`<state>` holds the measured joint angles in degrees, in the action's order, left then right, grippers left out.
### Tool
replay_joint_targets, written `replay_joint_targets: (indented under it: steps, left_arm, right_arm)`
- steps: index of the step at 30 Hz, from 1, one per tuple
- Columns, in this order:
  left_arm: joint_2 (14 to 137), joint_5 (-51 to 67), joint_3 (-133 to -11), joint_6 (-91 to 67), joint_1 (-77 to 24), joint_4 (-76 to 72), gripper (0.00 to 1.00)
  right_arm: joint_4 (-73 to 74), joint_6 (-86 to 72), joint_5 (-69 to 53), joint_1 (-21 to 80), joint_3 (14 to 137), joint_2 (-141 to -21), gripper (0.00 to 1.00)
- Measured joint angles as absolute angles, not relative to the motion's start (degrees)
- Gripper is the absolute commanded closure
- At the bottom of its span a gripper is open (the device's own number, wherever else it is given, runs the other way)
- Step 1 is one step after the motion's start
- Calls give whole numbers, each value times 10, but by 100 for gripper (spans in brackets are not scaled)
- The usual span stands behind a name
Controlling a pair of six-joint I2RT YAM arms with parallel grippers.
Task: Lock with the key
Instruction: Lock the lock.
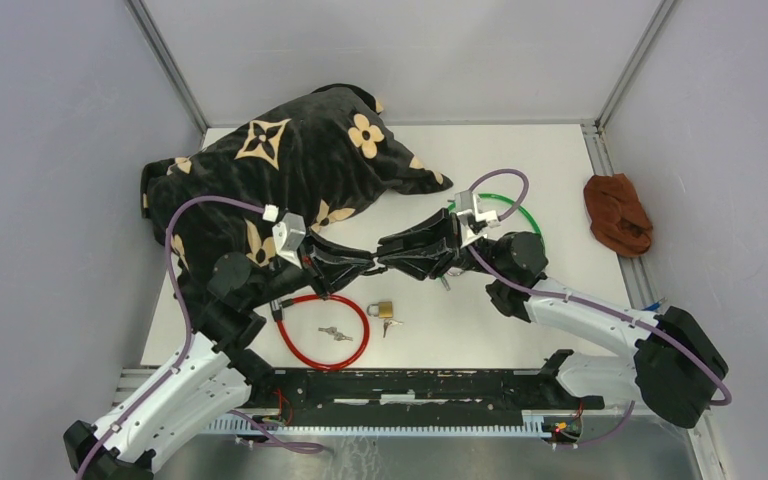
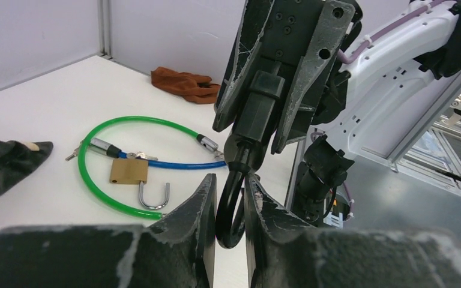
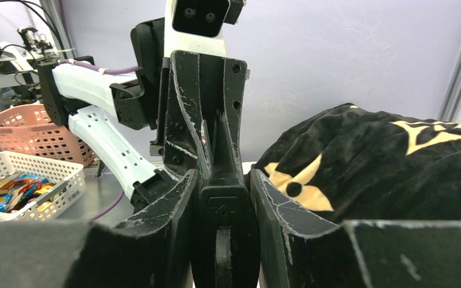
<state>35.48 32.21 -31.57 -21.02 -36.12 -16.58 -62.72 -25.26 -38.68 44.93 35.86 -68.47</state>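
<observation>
The black loop [image 2: 233, 201] lies at a slant across the left gripper's fingers, so the robot should open its left gripper and close it squarely on the loop's flat sides [image 2: 229, 229].
My right gripper [image 1: 388, 262] [image 3: 223, 177] is shut on a black lock body [image 2: 261, 102] [image 3: 225, 228], held in the air above the table's middle. A black loop [image 2: 221, 210] sticks out of the lock's end. I cannot tell whether it is the key's head or a shackle. The loop sits between the fingers of my left gripper [image 1: 368, 262] [image 2: 230, 186], which faces the right one tip to tip. Its jaws stand slightly apart, only about as wide as the loop. No key blade shows.
A red cable lock [image 1: 305, 355], a brass padlock [image 1: 384, 308] and small keys [image 1: 335, 333] lie near the front. A green cable [image 2: 96, 180] rings another open brass padlock [image 2: 129, 171]. A black flowered cushion [image 1: 290, 160] is at back left, a brown cloth [image 1: 617, 213] at right.
</observation>
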Motion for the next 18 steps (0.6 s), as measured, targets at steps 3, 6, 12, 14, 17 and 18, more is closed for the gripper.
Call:
replay_joint_targets:
  steps: [3,6,12,14,17,18]
  left_arm:
    - [352,334,-316,-211,-361,-171,79]
    - [352,345,-316,-211,-361,-178,78]
    - [348,365,-312,-211,-361,-182,72]
    - [347,369,-307,-211,-361,-182,69]
    - [348,379,-303,-211,-361,-182,60]
    - [349,383,-303,-211,-361,-182,60]
  right_arm:
    - [-634,-262,-387,454,359,-689,100]
    - [-642,-273,-388,455,359,-688,100]
    - [-642,-277,-392,458,359,-684,100]
    - [-637,-277,-394,458,359,-684,100]
    - [-628,-277,-396,459,359,-684,100]
    - [-625,-276,-396,459,359,-684,100]
